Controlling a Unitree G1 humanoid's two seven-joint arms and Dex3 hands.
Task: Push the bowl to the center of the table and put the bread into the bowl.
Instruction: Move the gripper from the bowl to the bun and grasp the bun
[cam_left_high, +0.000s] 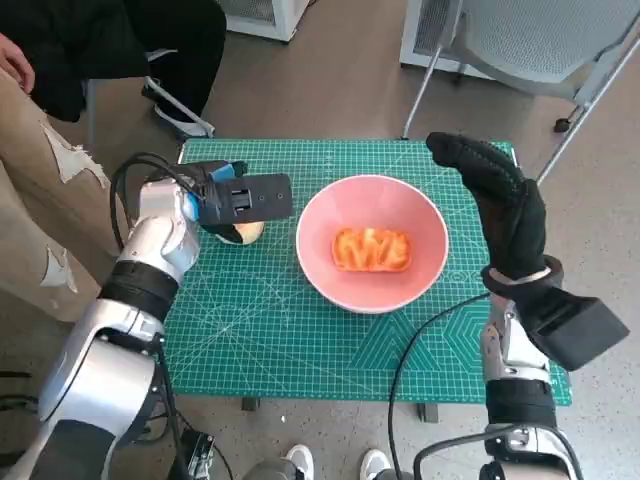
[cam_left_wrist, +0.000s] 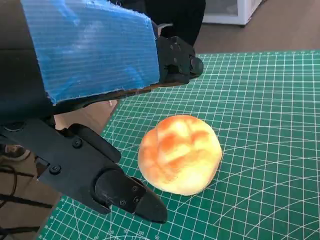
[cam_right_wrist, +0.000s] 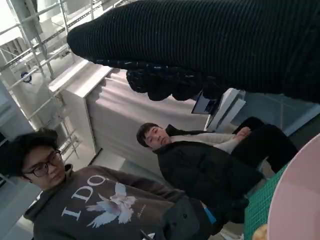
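Note:
I expect the round golden bun (cam_left_wrist: 180, 155) to come to rest against the far side of the orange, ridged bread (cam_left_high: 372, 250) when I lower the bun in, because the bread lies across the bowl's middle.
A pink bowl (cam_left_high: 330, 215) stands near the middle of the green cutting mat (cam_left_high: 260, 330), with an orange, ridged piece of bread (cam_left_high: 372, 249) lying inside it. Left of the bowl a round golden bun (cam_left_high: 247, 234) (cam_left_wrist: 180, 154) sits on the mat. My left hand (cam_left_high: 235, 198) (cam_left_wrist: 90, 55) hovers over the bun, its black fingers (cam_left_wrist: 110, 185) spread on either side and not closed on it. My gloved right hand (cam_left_high: 500, 195) (cam_right_wrist: 210, 45) stands upright by the bowl's right rim, fingers extended, holding nothing. The bowl's pink edge (cam_right_wrist: 297, 200) shows in the right wrist view.
One person stands and one sits close by the table's far left side; a trouser leg (cam_left_high: 40, 200) and a dark-clothed lap are by the left edge. A grey chair (cam_left_high: 540, 40) stands beyond the far right corner. A black cable (cam_left_high: 420, 340) crosses the mat's front right.

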